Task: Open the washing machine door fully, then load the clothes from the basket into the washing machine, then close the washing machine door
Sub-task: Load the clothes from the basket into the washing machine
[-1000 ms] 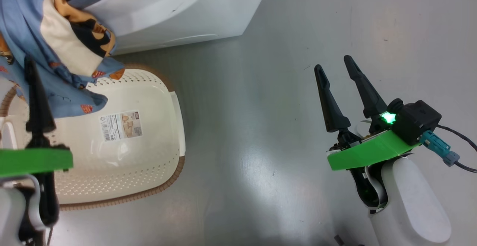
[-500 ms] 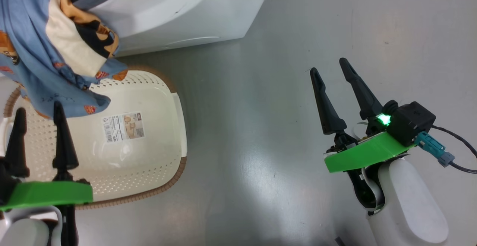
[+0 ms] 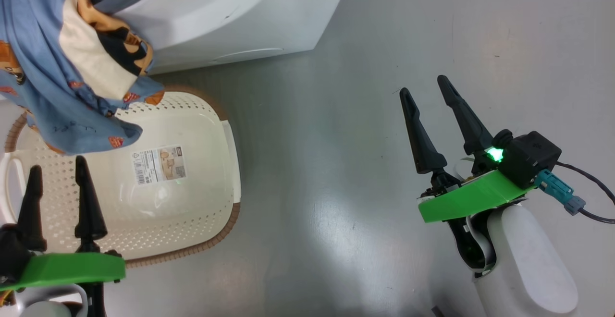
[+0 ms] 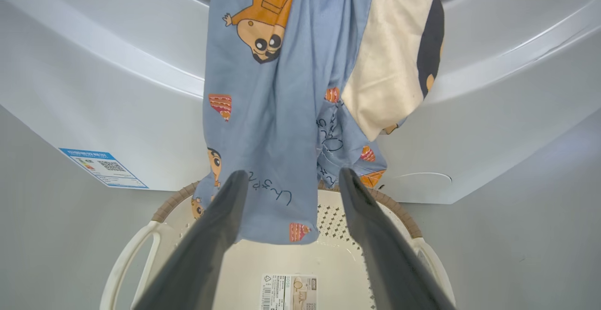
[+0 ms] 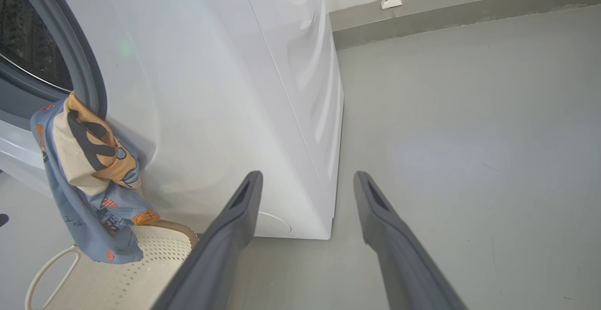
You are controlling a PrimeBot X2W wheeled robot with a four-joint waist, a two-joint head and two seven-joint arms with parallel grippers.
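Note:
I expect the clothes to droop beside my left gripper and bunch up when I push them in, because the clothes (image 3: 55, 66)' lower end (image 3: 106, 134) hangs loose in limp folds.
Light blue clothes (image 3: 43, 67) printed with cartoon figures hang out of the washing machine (image 3: 230, 14) opening, and their lower end dangles over the cream basket (image 3: 192, 197). My left gripper (image 3: 57, 164) is open over the basket's near left part, below the clothes and apart from them. In the left wrist view the clothes (image 4: 281, 89) hang just beyond the open left gripper (image 4: 291, 174), above the basket (image 4: 399, 220). My right gripper (image 3: 423, 85) is open and empty over bare floor to the right. The right wrist view shows the washing machine (image 5: 225, 89), the clothes (image 5: 89, 174) and the basket (image 5: 117, 277). The washing machine door is out of view.
Grey floor spreads to the right of the washer. A skirting band (image 5: 446, 14) runs along the far wall. A blue energy sticker (image 4: 103, 168) and a round service cap (image 5: 274, 224) sit low on the washer's front. A cable (image 3: 591, 177) trails from my right wrist.
My left gripper has drawn back toward me, away from the hanging clothes, and both its fingers now show. The clothes stay hanging. The right gripper has barely moved.

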